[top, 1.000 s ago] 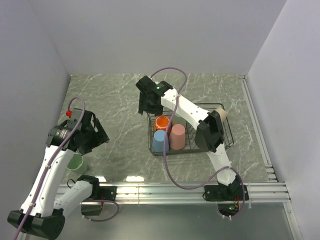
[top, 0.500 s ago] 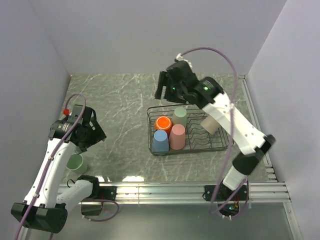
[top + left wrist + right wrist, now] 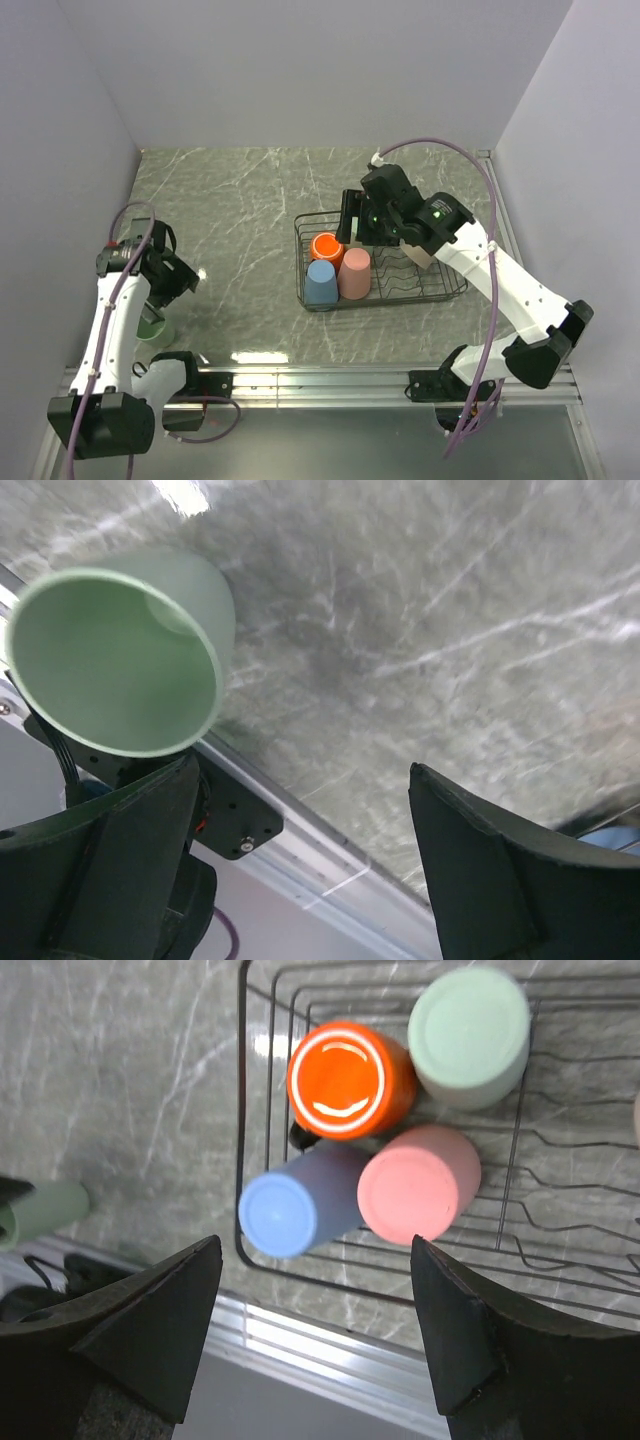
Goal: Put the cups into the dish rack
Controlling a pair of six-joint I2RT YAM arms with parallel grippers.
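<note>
The pale green cup by the rail is outside the open fingers of the robot's left gripper, so the robot should move back and put those fingers on either side of the cup's rim before lifting it.
The dark wire dish rack holds the orange mug, a blue cup, a salmon-pink cup and a beige cup. In the right wrist view the rack also holds a pale green cup beside the mug, pink cup and blue cup. My right gripper hangs open and empty above them. A second pale green cup stands at the near left. My left gripper is open and empty just above and beside it.
An aluminium rail runs along the near edge of the marble table. White walls close in the left, back and right sides. The left cup sits close to the rail and left wall.
A pale green cup was already in the rack; the right gripper rose off it, then came back over the rack. The left gripper moved left and nearer, towards the near-left cup.
</note>
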